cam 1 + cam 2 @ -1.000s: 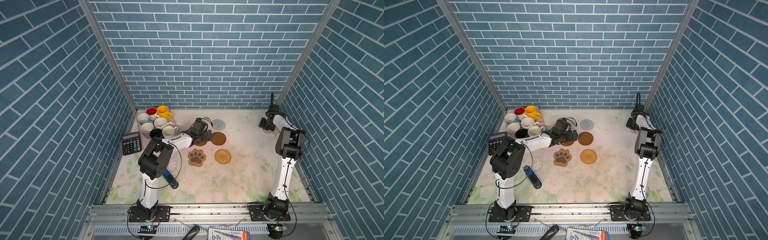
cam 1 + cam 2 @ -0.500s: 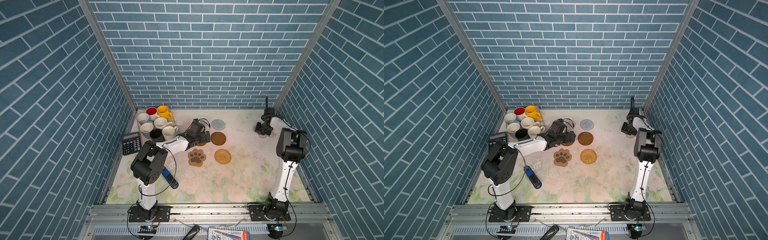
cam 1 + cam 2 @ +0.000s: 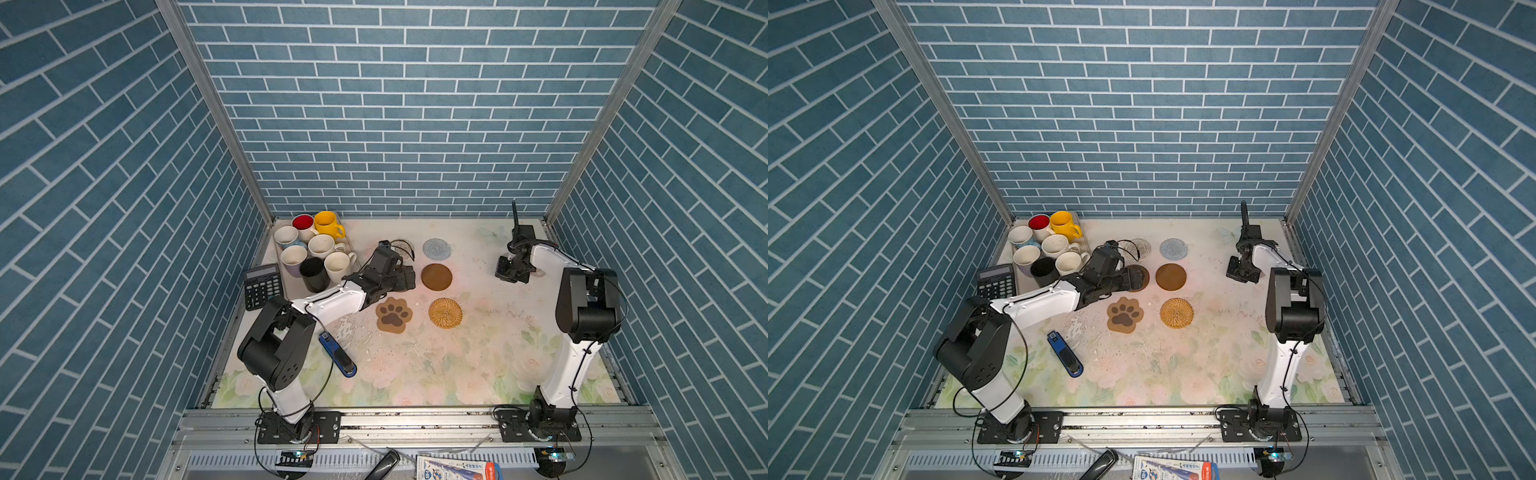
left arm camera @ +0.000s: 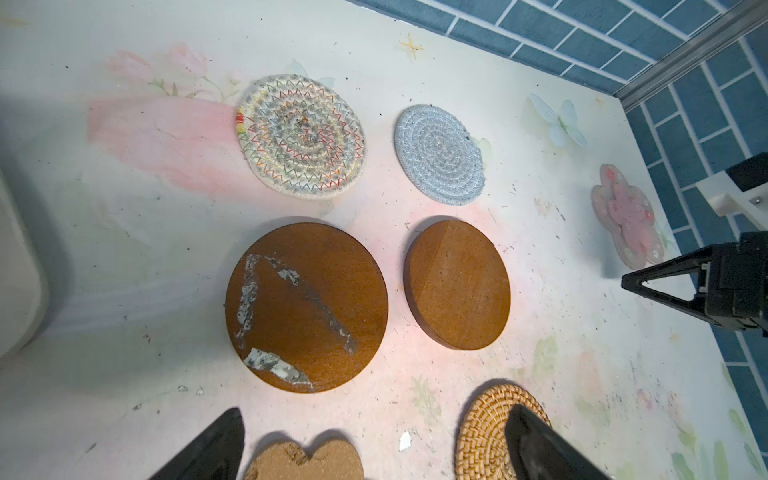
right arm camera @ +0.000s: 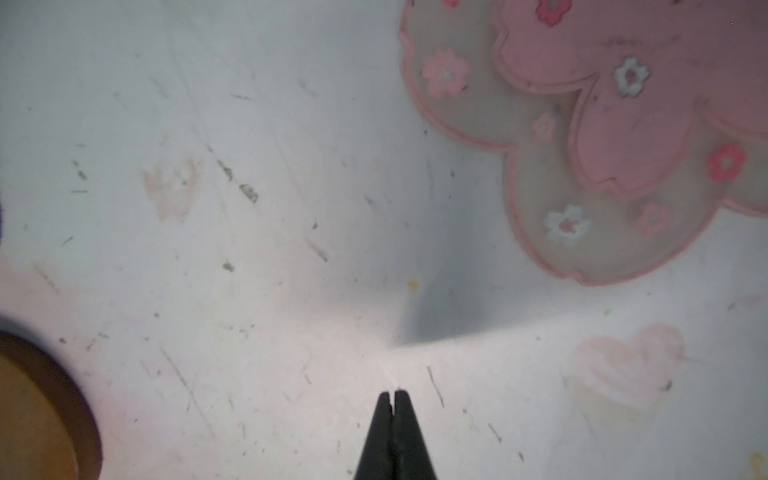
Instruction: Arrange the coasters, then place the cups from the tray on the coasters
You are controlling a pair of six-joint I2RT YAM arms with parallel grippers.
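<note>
The pink flower coaster [image 4: 628, 216] sits far from the brown coasters, so my right gripper should leave this coaster's inner side and push it over from the wall side [image 4: 659, 225].
My left gripper [image 4: 374, 419] hangs open and empty over the table between the paw coaster [image 4: 305, 461] and the rattan coaster [image 4: 490, 432]. Beyond it lie two brown discs [image 4: 306, 307] [image 4: 457, 290], a white woven round [image 4: 301, 135] and a light blue one [image 4: 439, 154]. My right gripper [image 5: 392, 392] is shut on nothing, low over bare table beside the pink flower coaster [image 5: 582, 124]. Several cups, among them yellow [image 3: 326, 222], red-inside [image 3: 302, 224] and black [image 3: 312, 272], stand in the tray [image 3: 293, 286] at the back left.
A black calculator [image 3: 262, 286] lies just left of the tray. A blue stapler-like object [image 3: 337, 355] lies near the left arm's base. Blue brick walls close in the table at the back and on both sides.
The right gripper, still shut, has slid from the back right wall toward the middle, off the pink flower coaster. The left arm's elbow has swung lower and left; its gripper stays open.
</note>
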